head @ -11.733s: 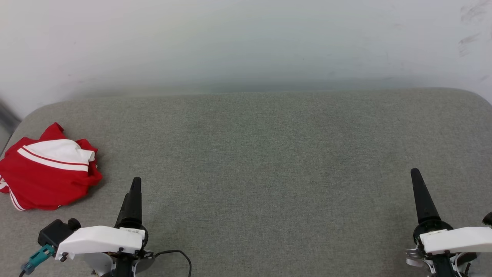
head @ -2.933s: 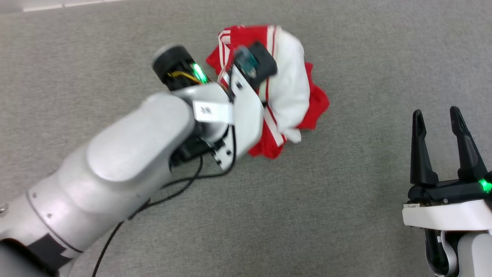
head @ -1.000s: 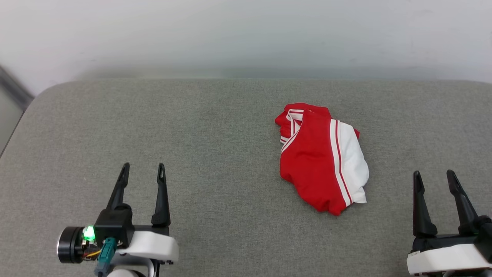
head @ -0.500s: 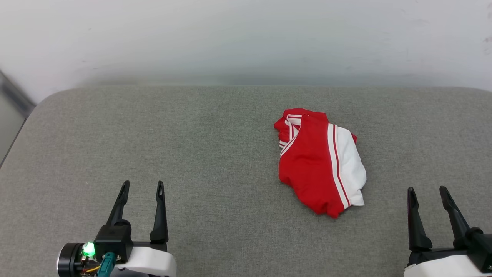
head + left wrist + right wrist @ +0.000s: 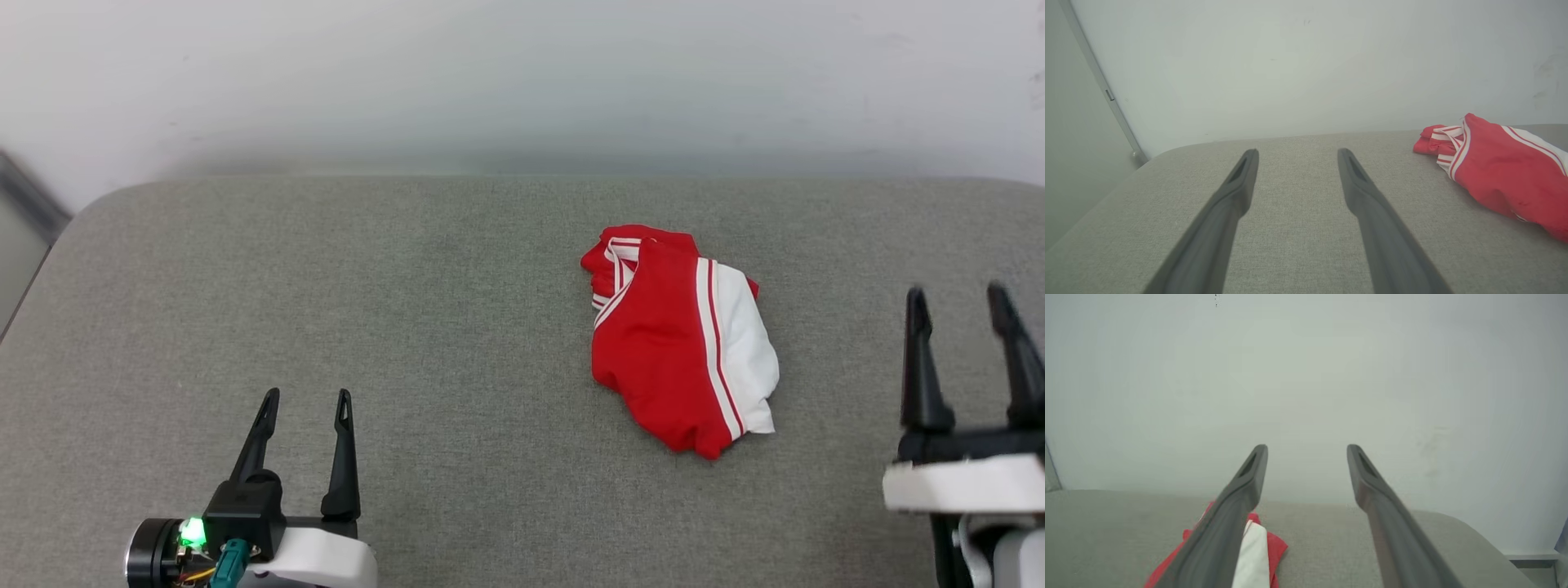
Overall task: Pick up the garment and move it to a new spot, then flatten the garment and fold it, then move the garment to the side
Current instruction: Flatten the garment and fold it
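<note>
The garment point(image 5: 670, 343) will trail out longer but stay folded over itself when the robot pulls the sleeve, because the white stripe trim point(image 5: 619, 273) is tucked between crumpled layers.
The garment point(image 5: 682, 339), a red jersey with a white sleeve and white stripe trim, lies crumpled in a heap right of centre on the grey cushioned surface point(image 5: 424, 327). No lettering shows. My left gripper point(image 5: 306, 398) stands open at the lower left, far from the cloth, with nothing between its fingers. The left wrist view has the garment point(image 5: 1502, 171) off to the right of the open left gripper point(image 5: 1295, 152). My right gripper point(image 5: 957, 292) is open at the right edge, raised, just right of the heap. In the right wrist view the garment point(image 5: 1257, 551) lies partly behind that gripper's point(image 5: 1306, 447) left finger.
A pale wall point(image 5: 522, 73) rises behind the surface's far edge. The surface's rounded left corner point(image 5: 90, 212) drops off beside a grey strip running up the wall corner. Its right end point(image 5: 1478, 535) curves down toward a baseboard.
The right gripper has risen and moved forward, up the head view, staying open. The left gripper stays open in its place. The garment has been moved from the far left to right of centre; the camera shifted slightly.
</note>
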`<state>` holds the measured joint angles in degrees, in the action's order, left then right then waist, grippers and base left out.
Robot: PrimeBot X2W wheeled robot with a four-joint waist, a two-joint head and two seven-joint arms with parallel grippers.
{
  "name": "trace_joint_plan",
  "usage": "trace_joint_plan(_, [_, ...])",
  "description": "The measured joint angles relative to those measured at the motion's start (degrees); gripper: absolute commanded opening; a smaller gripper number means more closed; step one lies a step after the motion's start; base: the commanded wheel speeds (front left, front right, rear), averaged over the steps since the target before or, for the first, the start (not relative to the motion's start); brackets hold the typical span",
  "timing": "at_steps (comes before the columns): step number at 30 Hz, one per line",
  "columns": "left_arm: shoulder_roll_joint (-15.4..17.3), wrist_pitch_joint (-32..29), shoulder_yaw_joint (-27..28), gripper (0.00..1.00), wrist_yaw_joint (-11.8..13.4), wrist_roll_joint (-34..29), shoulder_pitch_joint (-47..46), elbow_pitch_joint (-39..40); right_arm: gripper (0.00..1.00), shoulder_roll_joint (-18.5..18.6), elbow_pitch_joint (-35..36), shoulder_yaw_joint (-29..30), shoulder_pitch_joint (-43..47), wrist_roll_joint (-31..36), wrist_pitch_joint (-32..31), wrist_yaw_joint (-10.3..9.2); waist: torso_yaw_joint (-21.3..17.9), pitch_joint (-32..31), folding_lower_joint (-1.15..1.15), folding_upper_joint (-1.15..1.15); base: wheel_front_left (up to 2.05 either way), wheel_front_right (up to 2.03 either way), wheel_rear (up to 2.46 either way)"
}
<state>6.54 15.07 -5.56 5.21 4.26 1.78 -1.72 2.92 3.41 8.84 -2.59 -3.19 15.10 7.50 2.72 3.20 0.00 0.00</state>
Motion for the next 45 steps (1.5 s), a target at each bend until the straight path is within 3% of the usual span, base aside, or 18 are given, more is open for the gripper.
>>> trace_joint_plan(4, [-0.6,0.0,0.4,1.0,-0.7,-0.6,-0.5,0.0,1.0,1.1,0.7,-1.2,-6.6,2.4,0.0,0.0,-0.1,1.0,0.0,0.0,0.0,0.0,0.0])
trace_joint_plan(9, [-1.3,0.0,0.7,1.0,-1.4,-1.1,-0.9,-0.3,1.0,10.1,-5.5,-8.3,-15.2,3.2,-0.4,0.0,-0.4,2.2,0.0,0.0,0.0,0.0,0.0])
trace_joint_plan(11, [-1.5,0.0,0.8,1.0,-1.6,-1.2,-1.0,-0.3,1.0,13.2,-7.1,-11.7,-18.8,1.5,-3.7,0.0,-0.5,2.6,0.0,0.0,0.0,0.0,0.0])
trace_joint_plan(16, [-1.9,0.0,1.3,1.0,-1.9,-1.4,-1.7,-0.3,1.0,21.3,-8.0,-21.7,-25.6,-6.2,-17.3,0.02,-0.7,3.8,0.0,0.0,0.0,0.0,0.0])
trace_joint_plan(25, [-2.8,0.0,1.9,1.0,-2.5,-1.5,-3.7,-0.1,1.0,36.9,-4.2,-44.5,-33.2,-28.5,-48.1,0.0,-0.9,7.1,0.01,0.0,0.0,0.0,0.0])
trace_joint_plan(32, [-3.3,0.0,1.3,1.0,-2.7,-1.5,-6.2,0.2,1.0,39.0,-6.6,-53.3,-38.5,-35.8,-55.8,0.01,-0.1,11.2,0.01,0.0,0.0,0.0,0.0])
trace_joint_plan(42, [-3.5,0.0,1.5,1.0,-2.7,-1.4,-9.0,-0.3,1.0,37.0,-16.2,-62.9,-41.0,-38.9,-52.9,-0.01,2.5,16.6,0.01,0.0,0.0,0.0,0.0])
trace_joint_plan(43, [-3.5,0.0,1.7,1.0,-2.7,-1.4,-9.0,-0.3,0.42,36.9,-16.7,-63.5,-41.2,-39.4,-52.1,-0.03,2.6,16.8,0.01,0.0,0.0,0.0,0.0])
trace_joint_plan(44, [-3.5,0.0,1.8,1.0,-2.7,-1.4,-9.0,-0.3,0.42,36.9,-17.1,-64.2,-41.5,-39.8,-51.3,-0.1,2.6,16.8,0.01,0.0,0.0,0.0,0.0])
trace_joint_plan(45, [-3.5,0.0,2.0,1.0,-2.7,-1.4,-9.0,-0.4,0.0,36.9,-17.2,-65.0,-41.9,-39.9,-50.2,-0.1,2.4,16.7,0.01,0.0,0.0,0.0,0.0])
